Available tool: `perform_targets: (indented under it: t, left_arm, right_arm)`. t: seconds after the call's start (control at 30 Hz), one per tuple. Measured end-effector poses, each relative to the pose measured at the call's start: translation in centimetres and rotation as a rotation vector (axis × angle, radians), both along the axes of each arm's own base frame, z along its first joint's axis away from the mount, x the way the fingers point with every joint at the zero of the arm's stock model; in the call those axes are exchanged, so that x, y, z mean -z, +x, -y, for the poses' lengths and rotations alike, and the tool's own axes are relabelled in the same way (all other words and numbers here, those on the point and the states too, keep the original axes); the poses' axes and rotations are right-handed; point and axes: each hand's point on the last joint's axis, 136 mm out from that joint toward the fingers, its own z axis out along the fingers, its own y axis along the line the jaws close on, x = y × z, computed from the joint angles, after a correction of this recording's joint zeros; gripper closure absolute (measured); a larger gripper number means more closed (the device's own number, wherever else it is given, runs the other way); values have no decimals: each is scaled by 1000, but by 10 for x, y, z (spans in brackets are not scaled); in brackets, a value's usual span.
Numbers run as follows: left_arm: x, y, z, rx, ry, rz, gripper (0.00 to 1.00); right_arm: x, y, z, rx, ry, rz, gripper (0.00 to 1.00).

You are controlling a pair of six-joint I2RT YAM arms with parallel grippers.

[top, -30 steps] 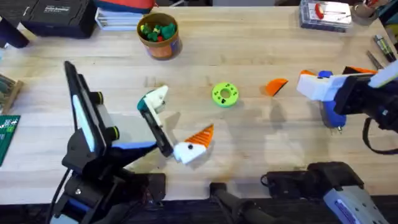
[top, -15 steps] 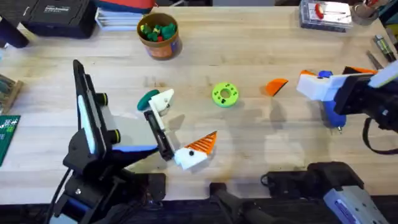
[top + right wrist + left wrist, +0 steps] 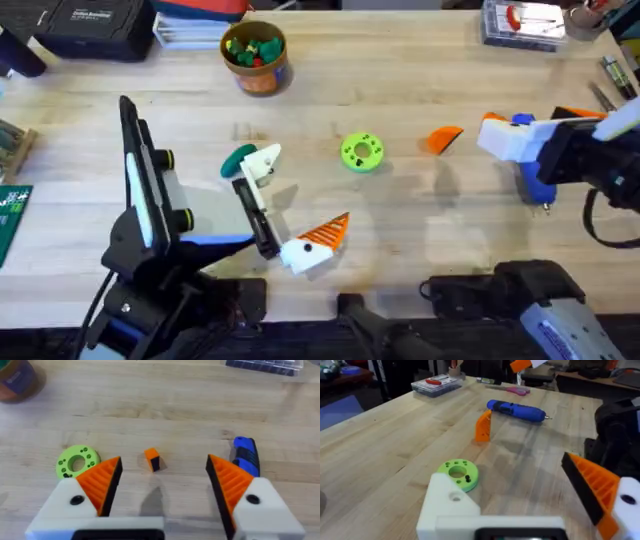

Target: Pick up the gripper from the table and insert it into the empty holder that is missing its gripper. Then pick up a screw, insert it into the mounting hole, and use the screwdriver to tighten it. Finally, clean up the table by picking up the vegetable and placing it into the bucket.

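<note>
The empty white holder (image 3: 262, 161) is just like its orange-tipped twin. The loose orange gripper (image 3: 444, 139) will stay in place when I push it in, even before the screw.
The loose orange gripper (image 3: 445, 138) lies on the table right of centre, and it is also in front of my right gripper (image 3: 152, 459) and stands on end (image 3: 482, 425). My left gripper (image 3: 293, 200) is open; one side is the bare white holder (image 3: 262, 160) (image 3: 452, 505), the other carries an orange finger (image 3: 325, 235). The dark green vegetable (image 3: 238, 158) lies on the table, clear of the raised holder. My right gripper (image 3: 535, 122) (image 3: 162, 472) hangs open over the blue screwdriver (image 3: 540, 188) (image 3: 246, 457) (image 3: 517, 411). The orange bucket (image 3: 256, 55) stands at the back.
A bright green disc with holes (image 3: 362, 152) (image 3: 459, 471) (image 3: 76, 461) lies mid-table between the grippers. A clear plastic box (image 3: 522, 22) sits at the back right, a black case (image 3: 90, 25) at the back left, and a green circuit board (image 3: 12, 215) at the left edge.
My left gripper has shifted slightly towards me and to the right, uncovering the vegetable beside the bare holder. The right arm and the loose gripper have stayed put.
</note>
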Motion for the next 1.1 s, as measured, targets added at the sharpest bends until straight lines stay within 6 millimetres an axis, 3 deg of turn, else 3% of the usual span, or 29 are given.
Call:
perform_targets:
  t: [0.37, 0.57, 0.87, 1.1]
  left_arm:
    - [0, 0, 0, 0, 0, 0, 15]
    - [0, 0, 0, 0, 0, 0, 16]
    - [0, 0, 0, 0, 0, 0, 15]
    - [0, 0, 0, 0, 0, 0, 15]
  right_arm:
    - [6, 1, -3, -20, -1, -30, 7]
    - [47, 8, -11, -113, -55, -295, 7]
    - [67, 61, -25, -243, -168, -497, 7]
    - [118, 66, -34, -379, -246, -681, 9]
